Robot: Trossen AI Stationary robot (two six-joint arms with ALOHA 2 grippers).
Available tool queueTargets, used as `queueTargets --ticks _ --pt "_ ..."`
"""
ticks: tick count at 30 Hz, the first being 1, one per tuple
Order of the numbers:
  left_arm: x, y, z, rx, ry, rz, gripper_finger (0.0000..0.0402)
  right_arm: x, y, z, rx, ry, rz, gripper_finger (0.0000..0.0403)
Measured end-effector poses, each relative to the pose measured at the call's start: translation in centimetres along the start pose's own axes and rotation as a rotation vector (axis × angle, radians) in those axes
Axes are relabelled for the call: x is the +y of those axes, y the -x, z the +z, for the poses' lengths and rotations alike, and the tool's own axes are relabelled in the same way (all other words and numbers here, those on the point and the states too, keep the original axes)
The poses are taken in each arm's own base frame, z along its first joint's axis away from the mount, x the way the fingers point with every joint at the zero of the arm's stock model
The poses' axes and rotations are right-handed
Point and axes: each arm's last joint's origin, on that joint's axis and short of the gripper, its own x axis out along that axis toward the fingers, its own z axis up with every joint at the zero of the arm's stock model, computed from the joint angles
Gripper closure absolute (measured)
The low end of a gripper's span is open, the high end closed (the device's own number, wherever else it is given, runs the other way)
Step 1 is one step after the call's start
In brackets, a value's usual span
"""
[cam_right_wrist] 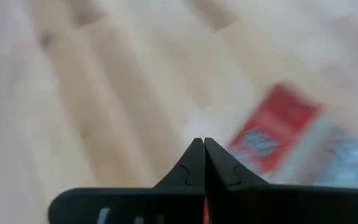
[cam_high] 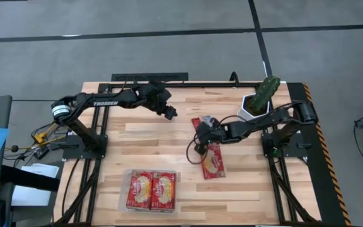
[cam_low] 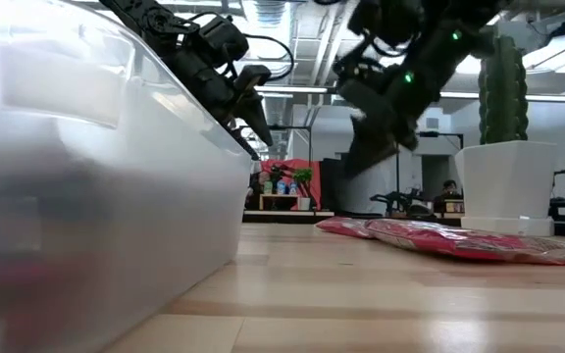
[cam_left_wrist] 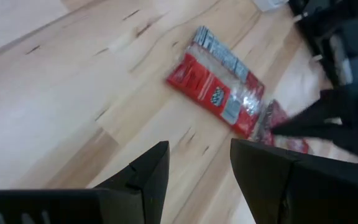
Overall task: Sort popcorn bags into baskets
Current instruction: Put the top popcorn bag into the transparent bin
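The robot's left gripper is open and the far popcorn bag [cam_high: 197, 122] lies short of it, so the shut right gripper should push the bag [cam_left_wrist: 219, 86] over for the left gripper to take.
Two red popcorn bags [cam_high: 142, 189] [cam_high: 163, 190] lie side by side in the clear tray [cam_high: 152, 171] near the table's near edge; its wall [cam_low: 96, 196] fills the low view's left. A third bag [cam_high: 214, 161] lies flat right of centre, and a fourth [cam_high: 199, 121] lies just beyond it. My right gripper [cam_high: 201, 133] hovers shut between these two [cam_low: 439, 237], above the wood [cam_right_wrist: 204, 144]. My left gripper [cam_high: 169, 113] [cam_left_wrist: 197, 165] hangs open over the far middle of the table, looking at a bag [cam_left_wrist: 219, 93] with blue-white panels.
A white pot with a green cactus [cam_high: 261, 99] [cam_low: 503, 181] stands at the far right, close behind my right arm. Bare wood lies between the tray and the loose bags and across the table's left half.
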Motion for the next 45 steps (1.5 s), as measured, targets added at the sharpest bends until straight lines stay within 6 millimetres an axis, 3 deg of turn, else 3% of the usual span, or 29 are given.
queueTargets --ticks 4,11,18,24,30,38,45 --pt "0.1 0.1 0.3 -0.011 0.000 -0.019 0.0244 -2.1 0.9 0.7 0.004 -0.059 -0.145 0.0397" --pt "0.6 -1.7 0.4 -0.008 -0.009 -0.069 0.0244 -5.4 -0.8 -0.7 0.189 -0.126 -0.346 0.0390" --pt "2.0 -4.5 -0.3 0.048 0.041 -0.085 0.0244 -4.8 -3.6 -1.2 0.214 -0.159 -0.234 0.0392" --pt "3.2 -6.2 -1.1 0.094 0.050 -0.053 0.0244 -3.4 -4.9 -0.9 0.160 -0.168 -0.108 0.0387" --pt "4.1 -7.5 -1.6 0.124 0.059 -0.059 0.0244 -2.7 -4.9 -0.2 0.099 -0.130 -0.011 0.0394" --pt "5.4 -9.7 -3.2 0.237 0.128 -0.100 0.0244 -3.2 -5.2 0.3 0.077 -0.148 0.000 0.0386" --pt "5.4 -10.3 -3.3 0.240 0.141 -0.134 0.0244 -3.0 -4.6 0.3 0.087 -0.159 0.003 0.0393"
